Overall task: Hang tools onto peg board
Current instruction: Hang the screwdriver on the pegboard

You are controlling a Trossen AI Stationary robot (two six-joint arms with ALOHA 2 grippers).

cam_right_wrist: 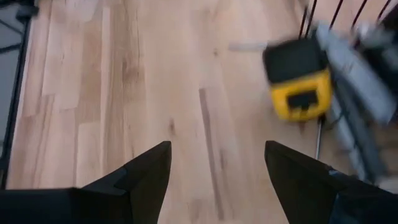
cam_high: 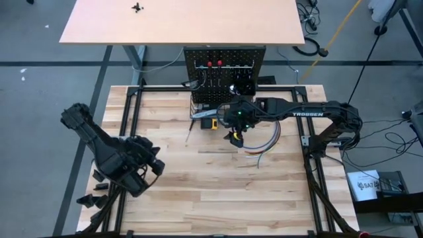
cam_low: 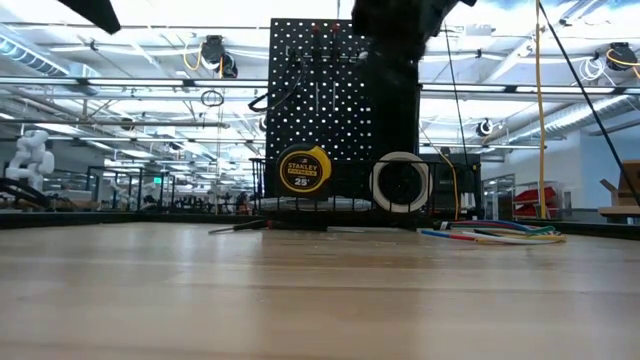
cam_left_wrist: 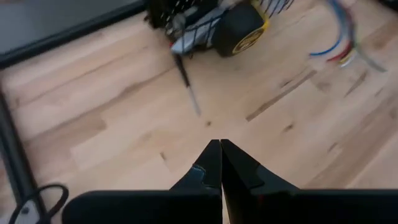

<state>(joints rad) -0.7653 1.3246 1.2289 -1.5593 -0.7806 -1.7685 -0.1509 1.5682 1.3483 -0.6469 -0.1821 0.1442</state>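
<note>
A thin metal shaft point(cam_right_wrist: 319, 138) sticks out past the yellow tape measure point(cam_right_wrist: 298, 81). I will therefore expect the dark handle of another screwdriver to be hidden behind the tape measure.
The black peg board point(cam_high: 225, 69) stands upright at the table's far edge, with tools on its hooks. A yellow tape measure point(cam_high: 210, 123) point(cam_low: 303, 168) point(cam_right_wrist: 301, 78) hangs on the front of the wire basket by the board's foot. A white tape roll point(cam_low: 400, 182) stands on edge beside it. A dark screwdriver point(cam_left_wrist: 188, 87) point(cam_low: 240, 226) lies flat to the left. Grey tools point(cam_right_wrist: 354, 68) lie in the wire basket. My right gripper point(cam_high: 234, 137) point(cam_right_wrist: 217, 168) hovers open above the table, just short of the tape measure. My left gripper point(cam_high: 149, 168) point(cam_left_wrist: 221, 165) is shut and empty, raised over the table's left side.
A bundle of curved coloured wires point(cam_high: 264, 145) point(cam_low: 500, 235) lies on the table right of my right gripper. Black frame rails point(cam_high: 129, 119) run along the table's sides. A peach-coloured tabletop point(cam_high: 185, 23) stands behind the board. Bare wood point(cam_high: 218, 192) spreads across the near half.
</note>
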